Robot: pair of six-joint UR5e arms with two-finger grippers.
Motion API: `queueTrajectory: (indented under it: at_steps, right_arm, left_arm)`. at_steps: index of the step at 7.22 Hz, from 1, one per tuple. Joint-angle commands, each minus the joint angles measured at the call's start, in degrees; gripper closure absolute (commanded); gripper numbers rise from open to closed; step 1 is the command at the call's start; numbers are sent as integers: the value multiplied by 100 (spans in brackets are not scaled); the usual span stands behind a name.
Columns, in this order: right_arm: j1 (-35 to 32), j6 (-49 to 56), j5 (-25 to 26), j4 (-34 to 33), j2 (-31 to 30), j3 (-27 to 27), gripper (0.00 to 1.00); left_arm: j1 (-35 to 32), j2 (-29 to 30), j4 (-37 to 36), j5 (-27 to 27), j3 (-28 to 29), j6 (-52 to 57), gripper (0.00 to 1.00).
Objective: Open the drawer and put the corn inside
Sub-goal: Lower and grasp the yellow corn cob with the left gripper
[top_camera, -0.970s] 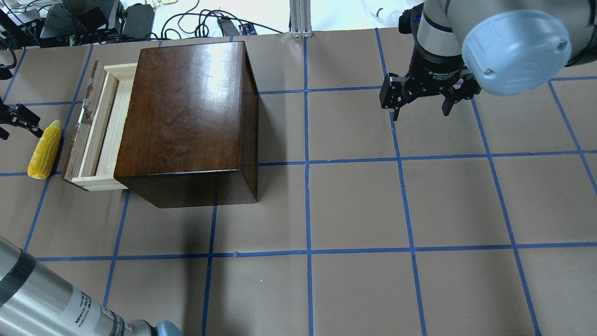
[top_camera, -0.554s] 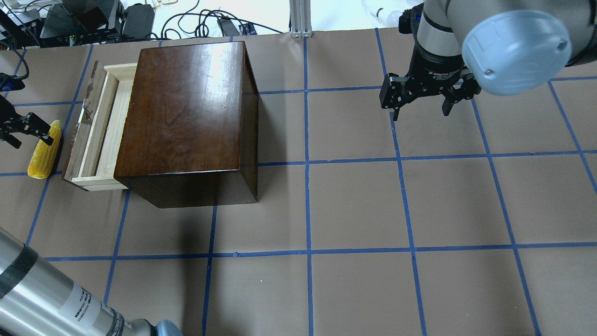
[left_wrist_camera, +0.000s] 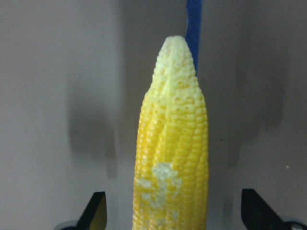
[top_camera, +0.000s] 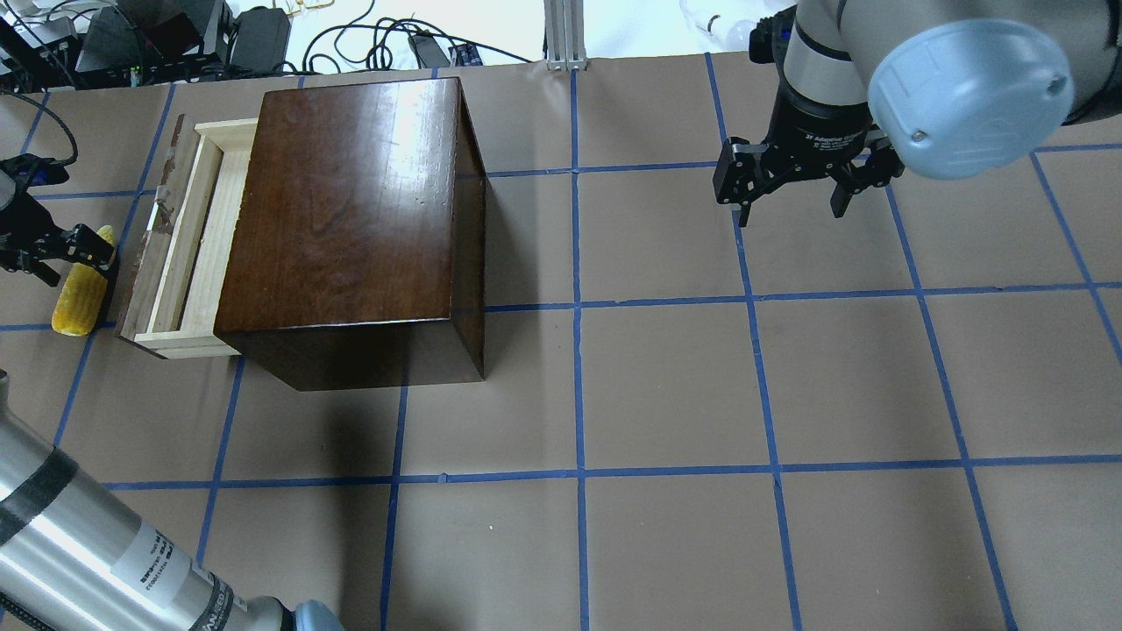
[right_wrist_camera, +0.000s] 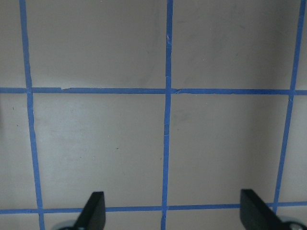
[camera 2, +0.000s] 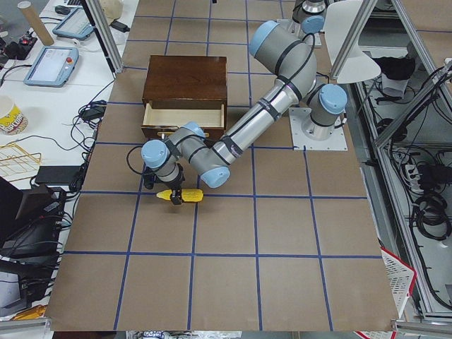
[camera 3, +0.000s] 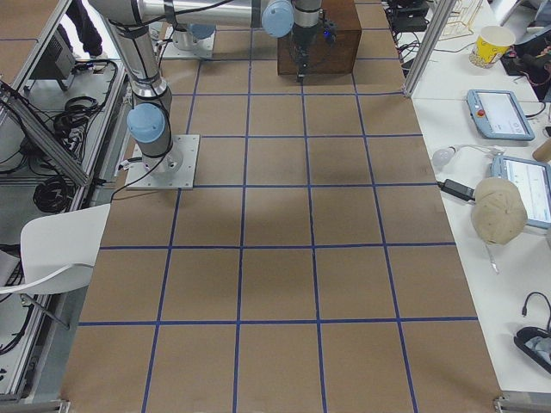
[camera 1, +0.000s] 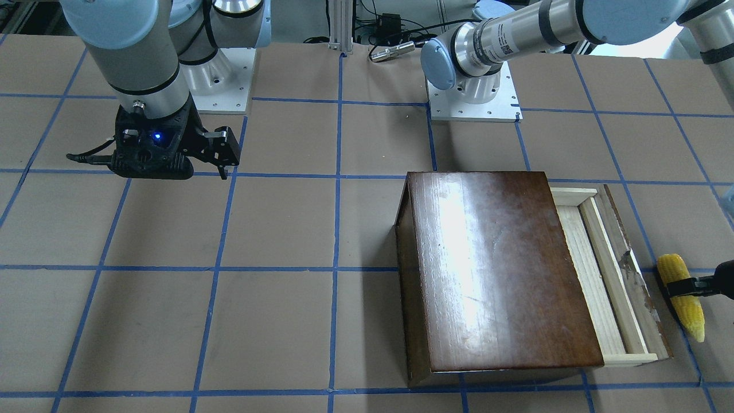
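Observation:
My gripper will set the round, tapered corn down inside, and the corn should come to rest at an angle, because the drawer's empty bottom is wider than the corn.
The corn lies on the table just left of the drawer, which stands pulled out of the dark-brown box and is empty. My left gripper is open and low over the corn's upper half. In the left wrist view the corn lies between the two fingertips, which stand apart from it. In the front view a finger crosses the corn. My right gripper is open and empty, hovering over bare table at the far right.
The drawer's worn front panel is right beside the corn. Cables and electronics lie beyond the table's far edge. The right wrist view shows only paper-covered table with blue tape lines.
My left gripper has come down over the corn, straddling it. The corn, the drawer and the right arm have not moved.

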State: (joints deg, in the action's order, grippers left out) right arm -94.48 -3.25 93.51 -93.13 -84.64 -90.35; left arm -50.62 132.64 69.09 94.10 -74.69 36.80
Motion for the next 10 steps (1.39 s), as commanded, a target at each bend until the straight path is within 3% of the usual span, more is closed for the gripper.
queueTrajectory:
  at_steps: [1,2,3,6,10]
  right_arm:
    - [0,0,0,5,0,0,0]
    - [0,0,0,5,0,0,0]
    - [0,0,0,5,0,0,0]
    - [0,0,0,5,0,0,0]
    - [0,0,0,-3,0,0,0]
  left_arm:
    - [0,86,-10,12,16,20,17]
    - [0,87,-10,125,25,38,63]
    - [0,87,8,283,34,47,74]
    - [0,-80,165,311,78,64,88]
    - [-149,-852,1104,136,245,73,91]
